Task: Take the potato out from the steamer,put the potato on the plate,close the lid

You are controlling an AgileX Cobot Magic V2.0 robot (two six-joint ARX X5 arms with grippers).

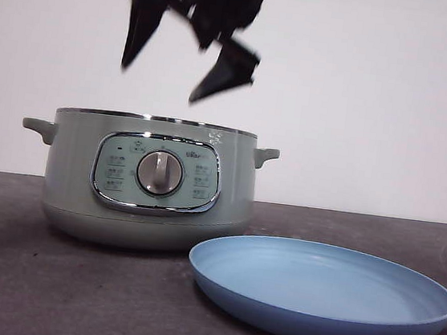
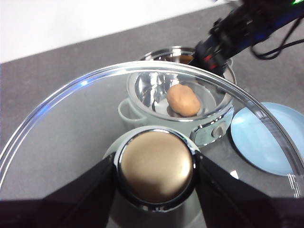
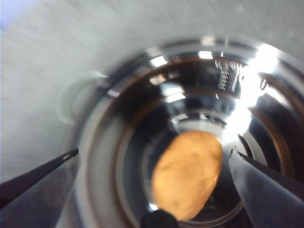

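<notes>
The potato [image 3: 187, 175] has an oblong shape and the plate's bottom [image 1: 323, 282] looks flat, so the potato will stay put on its side when I put it down.
The steamer [image 1: 74, 167] stands open on the table, without its lid. The potato [image 3: 187, 173] lies on the shiny bottom inside it and also shows in the left wrist view [image 2: 183, 99]; the pot wall hides it in the front view. My right gripper [image 1: 161, 79] hangs open just above the pot's mouth, its jaws spread wider than the potato [image 3: 154, 152]. My left gripper [image 2: 155, 161] is shut on the knob [image 2: 155, 178] of the glass lid [image 2: 71, 128] and holds it high, away from the steamer [image 2: 213, 130]. The light-blue plate [image 1: 323, 288] lies empty beside the pot.
The dark grey table top [image 1: 2, 272] runs back to a white wall [image 1: 375, 112]. The right arm [image 2: 223, 38] with its cables reaches over the pot's far rim in the left wrist view. The plate [image 2: 263, 142] sits close to the pot's dial side.
</notes>
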